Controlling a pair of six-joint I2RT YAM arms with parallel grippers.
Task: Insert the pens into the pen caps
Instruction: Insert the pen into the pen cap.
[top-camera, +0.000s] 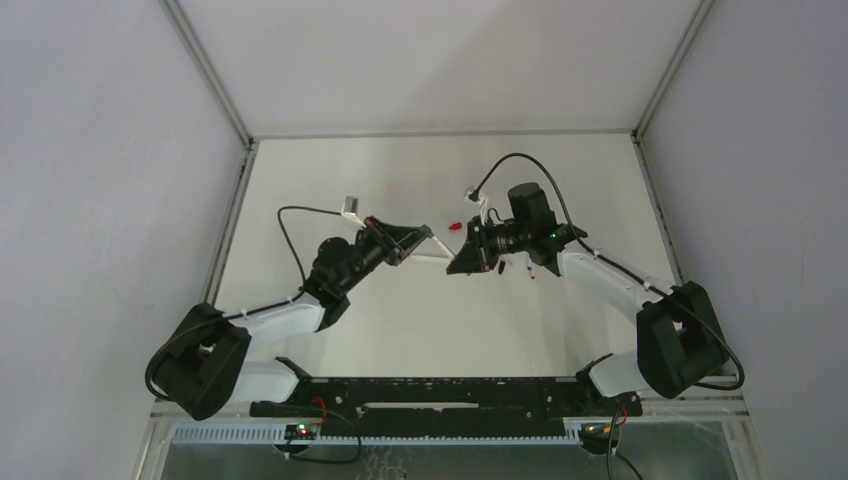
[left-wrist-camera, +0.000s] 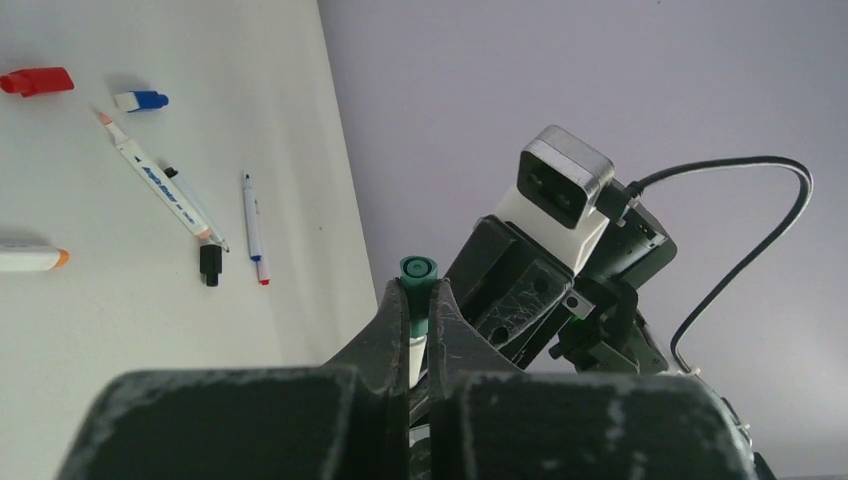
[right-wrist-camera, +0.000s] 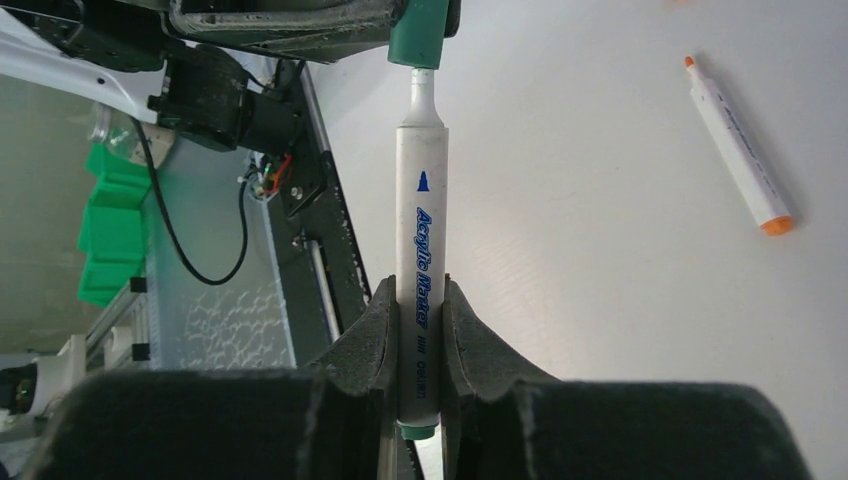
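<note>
The pen's narrow neck (right-wrist-camera: 424, 97) is in the green cap (right-wrist-camera: 418, 40). My left gripper should go on holding the cap until the pen's neck carries it, and then let go.
My right gripper (right-wrist-camera: 419, 300) is shut on a white pen (right-wrist-camera: 421, 200) printed "Acrylic Marker", with a green end plug. My left gripper (left-wrist-camera: 418, 296) is shut on the green cap (left-wrist-camera: 418, 268). In the right wrist view the pen's narrow neck enters the green cap (right-wrist-camera: 421, 35) from below, and its shoulder stays outside. In the top view the two grippers (top-camera: 412, 252) (top-camera: 456, 264) meet mid-table with the pen (top-camera: 432, 259) between them. On the table lie a red cap (left-wrist-camera: 38, 80), a blue cap (left-wrist-camera: 141, 100), a black cap (left-wrist-camera: 209, 262) and loose pens (left-wrist-camera: 160, 185) (left-wrist-camera: 253, 225).
An orange-tipped pen (right-wrist-camera: 738, 150) lies on the table to the right of the held pen. The same white pen with an orange end (left-wrist-camera: 30, 258) lies at the left edge of the left wrist view. The red cap (top-camera: 455, 227) lies just beyond the grippers. Grey walls enclose the table.
</note>
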